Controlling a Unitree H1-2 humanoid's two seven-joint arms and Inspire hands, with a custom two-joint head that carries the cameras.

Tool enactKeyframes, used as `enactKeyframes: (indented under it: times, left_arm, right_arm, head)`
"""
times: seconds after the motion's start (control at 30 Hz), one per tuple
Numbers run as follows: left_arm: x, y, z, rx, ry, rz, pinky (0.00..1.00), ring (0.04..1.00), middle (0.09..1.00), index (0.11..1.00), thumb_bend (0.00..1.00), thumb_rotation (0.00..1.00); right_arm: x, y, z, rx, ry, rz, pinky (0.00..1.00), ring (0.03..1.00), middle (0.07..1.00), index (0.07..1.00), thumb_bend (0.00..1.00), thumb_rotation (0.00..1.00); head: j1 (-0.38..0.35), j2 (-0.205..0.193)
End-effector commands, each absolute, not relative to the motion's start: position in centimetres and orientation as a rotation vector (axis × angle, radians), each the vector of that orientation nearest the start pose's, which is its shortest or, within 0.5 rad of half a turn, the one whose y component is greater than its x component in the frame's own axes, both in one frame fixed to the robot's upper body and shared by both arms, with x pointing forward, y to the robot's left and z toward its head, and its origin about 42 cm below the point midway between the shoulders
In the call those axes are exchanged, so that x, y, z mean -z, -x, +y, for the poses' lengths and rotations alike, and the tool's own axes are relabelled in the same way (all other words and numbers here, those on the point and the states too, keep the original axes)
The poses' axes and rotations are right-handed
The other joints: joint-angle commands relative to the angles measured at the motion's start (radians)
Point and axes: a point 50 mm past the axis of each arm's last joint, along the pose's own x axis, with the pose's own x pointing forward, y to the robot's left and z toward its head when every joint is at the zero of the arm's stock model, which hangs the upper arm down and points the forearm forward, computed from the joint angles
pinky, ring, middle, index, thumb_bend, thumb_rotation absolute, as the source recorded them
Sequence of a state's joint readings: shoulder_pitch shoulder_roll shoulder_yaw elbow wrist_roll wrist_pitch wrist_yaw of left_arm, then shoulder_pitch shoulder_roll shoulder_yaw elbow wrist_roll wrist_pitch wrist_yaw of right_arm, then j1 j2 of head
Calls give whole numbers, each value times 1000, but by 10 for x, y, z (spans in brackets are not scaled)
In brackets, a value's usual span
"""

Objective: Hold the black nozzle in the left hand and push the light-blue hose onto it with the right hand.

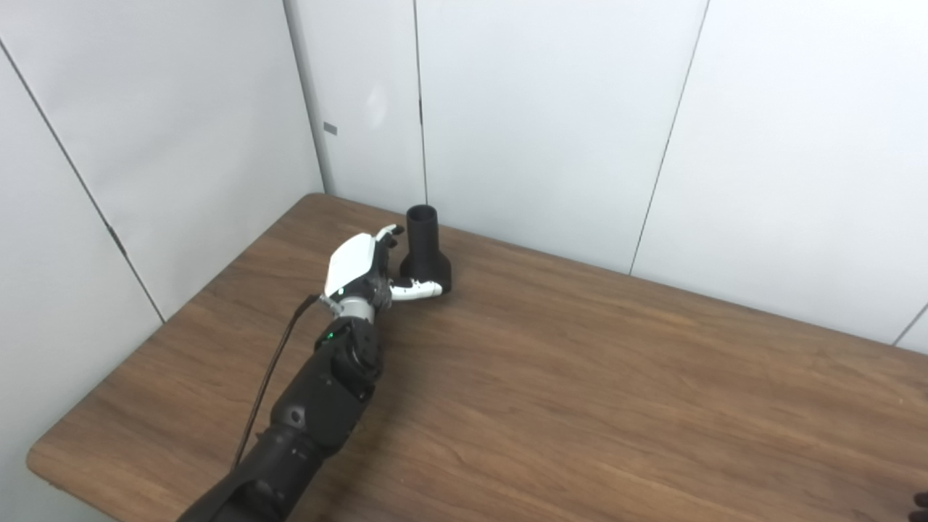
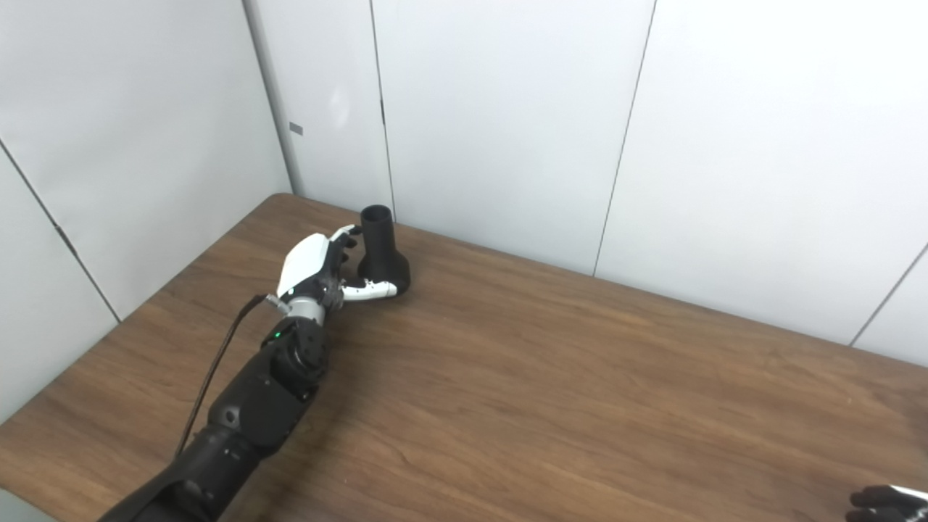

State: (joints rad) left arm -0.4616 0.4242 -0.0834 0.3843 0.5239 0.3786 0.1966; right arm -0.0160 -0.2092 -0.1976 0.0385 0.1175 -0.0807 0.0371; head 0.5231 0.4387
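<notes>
The black nozzle's narrow neck (image 1: 423,230) spreads out into a wide base. The light-blue hose should stop at that flare (image 1: 426,255) when I push it down.
The black nozzle (image 1: 425,251) stands upright on its wide base at the far left of the wooden table (image 1: 580,377), narrow neck up. My left hand (image 1: 360,270) is right beside it on its left, open, with the thumb reaching along the front of the base and the fingers near the neck. It does not grip the nozzle. Only dark fingertips of my right hand (image 2: 888,502) show at the bottom right corner, too little to judge its state. No light-blue hose is in view.
White wall panels (image 1: 551,123) rise close behind the nozzle along the table's far edge and left side. The left arm (image 1: 312,413) lies diagonally across the table's left part, with a black cable beside it.
</notes>
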Motion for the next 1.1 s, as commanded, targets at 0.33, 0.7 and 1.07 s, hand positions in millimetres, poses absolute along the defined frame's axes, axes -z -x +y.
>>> enactKeyframes:
  times: [0.33, 0.7, 1.07]
  left_arm:
    - [-160, -432, 355, -249, -1075, 304, 586, 733, 873, 882, 1000, 293]
    - [-157, -433, 353, -184, -1188, 332, 606, 743, 847, 876, 1000, 265]
    - [-150, -431, 350, -166, -1348, 296, 458, 554, 638, 698, 921, 182]
  right_arm:
    - [-118, -283, -334, 151, 95, -108, 349, 476, 519, 482, 1000, 638]
    - [-120, -281, -333, 152, 100, -109, 345, 475, 519, 480, 1000, 645]
    - [-120, -281, -333, 156, 93, -115, 339, 461, 507, 471, 1000, 643]
  head:
    - [-1, 0]
    - [-5, 0]
    - [-9, 3]
